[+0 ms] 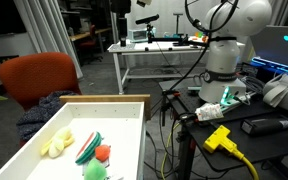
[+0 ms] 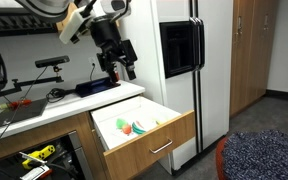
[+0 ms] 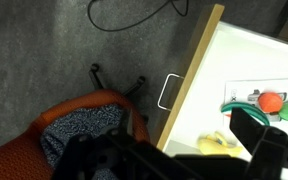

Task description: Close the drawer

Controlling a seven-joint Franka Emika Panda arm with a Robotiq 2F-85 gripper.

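Observation:
The drawer's light wood rim (image 1: 104, 98) is clear of the toys and chair, so my gripper now goes down toward the front edge (image 2: 172, 122) until it closes there.
The drawer (image 2: 149, 138) stands pulled out of the cabinet, with a light wood rim, a white inner bottom and a metal handle (image 2: 161, 148) on its front. It also shows in an exterior view (image 1: 104, 99) and in the wrist view (image 3: 189, 85). Toys lie inside: a yellow one (image 1: 56, 143), a green and red one (image 1: 94, 150). My gripper (image 2: 121, 68) hangs open and empty in the air above the drawer's front edge, apart from it. In the wrist view its dark fingers (image 3: 179, 162) frame the drawer's front edge and handle (image 3: 169, 92).
A red chair (image 1: 39, 78) with a patterned cloth stands in front of the drawer, and shows in the wrist view (image 3: 79, 125). A white metal table (image 1: 164, 48) stands behind. A fridge (image 2: 199, 70) is beside the cabinet. Cables and tools lie on the counter (image 2: 24, 105).

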